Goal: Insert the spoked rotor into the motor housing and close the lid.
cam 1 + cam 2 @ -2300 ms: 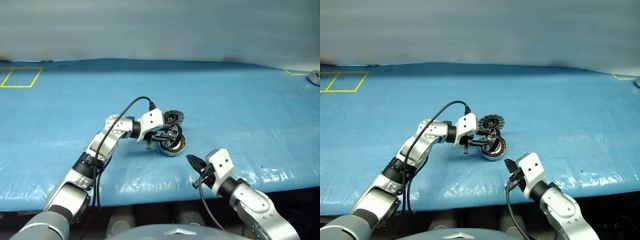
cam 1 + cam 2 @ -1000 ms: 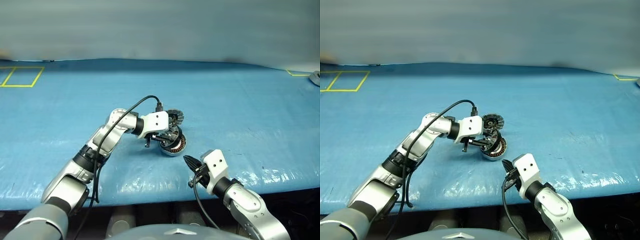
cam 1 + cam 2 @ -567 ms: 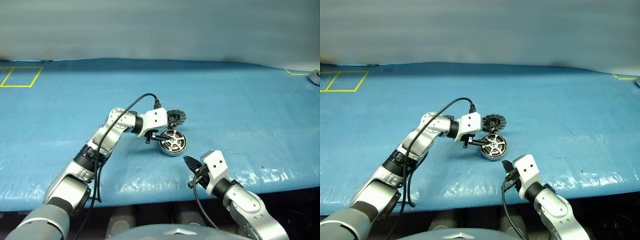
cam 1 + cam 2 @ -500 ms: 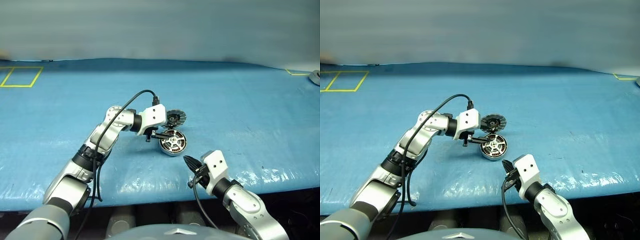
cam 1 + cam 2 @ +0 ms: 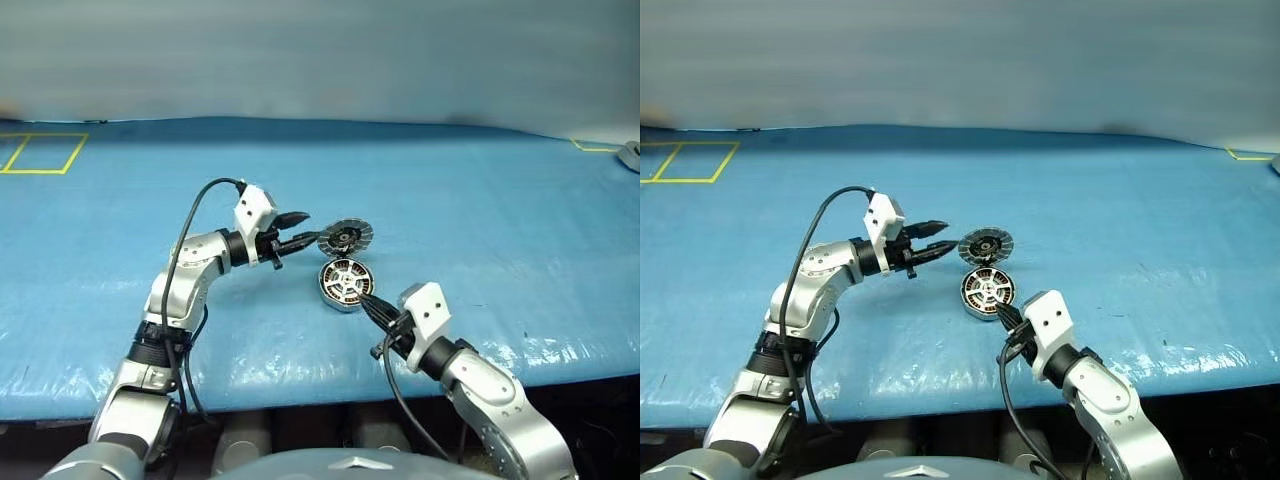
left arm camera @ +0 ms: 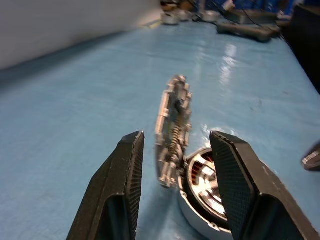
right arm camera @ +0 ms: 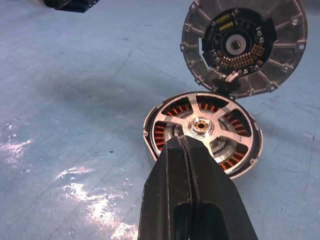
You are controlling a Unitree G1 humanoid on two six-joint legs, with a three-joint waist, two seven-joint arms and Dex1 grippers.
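I need to back my right gripper out of the way before my left gripper closes the lid (image 5: 346,237), because the end of my right gripper is over the housing's near rim (image 5: 352,303), where the lid lands.
The motor housing (image 5: 346,284) lies flat on the blue table, copper windings showing under the spoked rotor (image 7: 202,126), which sits inside it. The grey lid (image 5: 345,237) stands on edge at the housing's far rim, its ribbed face and dark hub turned toward me. My left gripper (image 5: 311,226) hovers just left of the lid, pointing at it, open with nothing between its fingers (image 6: 125,180). My right gripper (image 5: 360,299) is shut and empty, its tip at the housing's near rim.
Blue sheeting covers the table (image 5: 480,200), with yellow tape squares at the far left (image 5: 40,152) and far right. A black cable (image 5: 195,215) loops over my left forearm. The table's front edge runs just behind my right wrist.
My left gripper let go of the rotor, now lying in the housing, then opened wider, rolled and drew back to the left. My right gripper moved forward to the housing's near rim.
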